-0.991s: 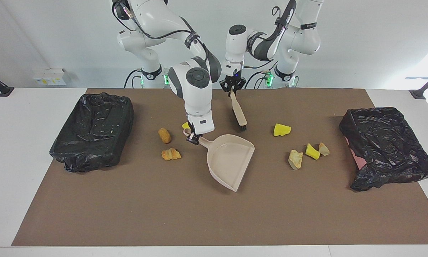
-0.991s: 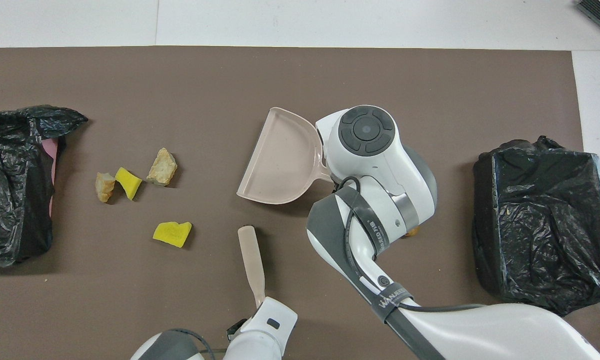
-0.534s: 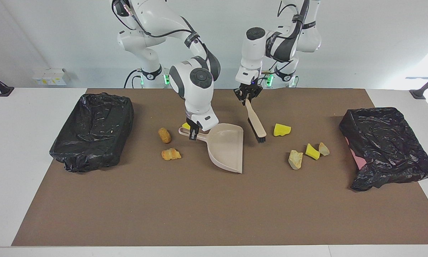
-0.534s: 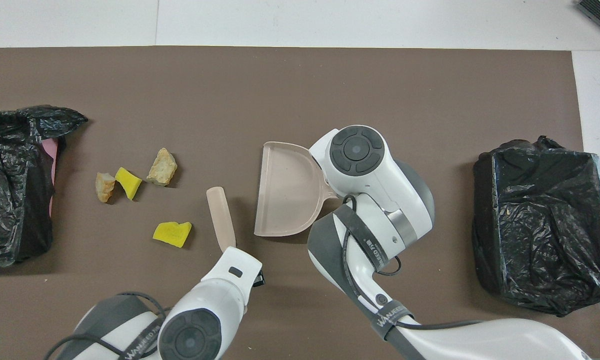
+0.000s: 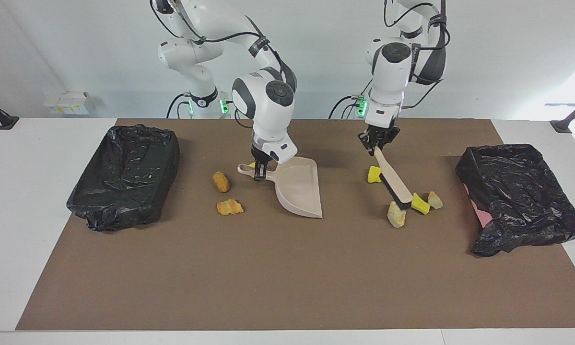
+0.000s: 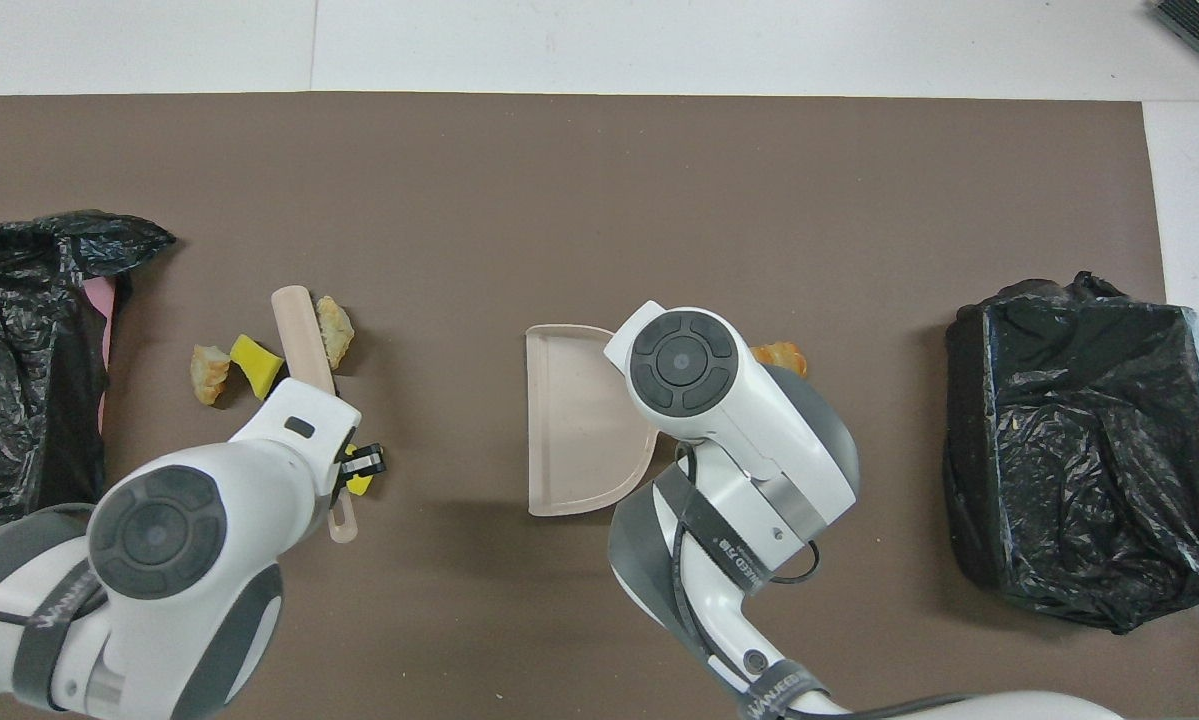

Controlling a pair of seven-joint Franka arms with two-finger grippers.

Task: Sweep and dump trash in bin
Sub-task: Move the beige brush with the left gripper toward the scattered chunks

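A yellow piece and tan lump [image 6: 254, 364] are beyond the brush, so next my left gripper moves the brush behind that tan lump before it sweeps toward the dustpan.
My right gripper [image 5: 258, 172] is shut on the handle of the beige dustpan [image 5: 299, 189] [image 6: 569, 430], whose open edge faces the left arm's end of the table. My left gripper [image 5: 377, 146] is shut on the beige brush [image 5: 395, 184] [image 6: 301, 330], which slants down so its bristles sit among trash: a tan lump [image 5: 396, 214], a yellow piece [image 5: 419, 203] and another tan lump [image 5: 435, 200]. A second yellow piece [image 5: 373, 174] lies under the brush handle. Two orange lumps [image 5: 221, 181] [image 5: 229, 206] lie beside the dustpan handle.
A black-bagged bin [image 5: 124, 172] stands at the right arm's end of the brown mat, another [image 5: 517, 196] at the left arm's end. A small yellow piece [image 5: 251, 165] shows by the right gripper. White table borders the mat.
The left gripper carried the brush toward the left arm's end, into the cluster of trash. The right gripper turned the dustpan and drew it closer to the robots.
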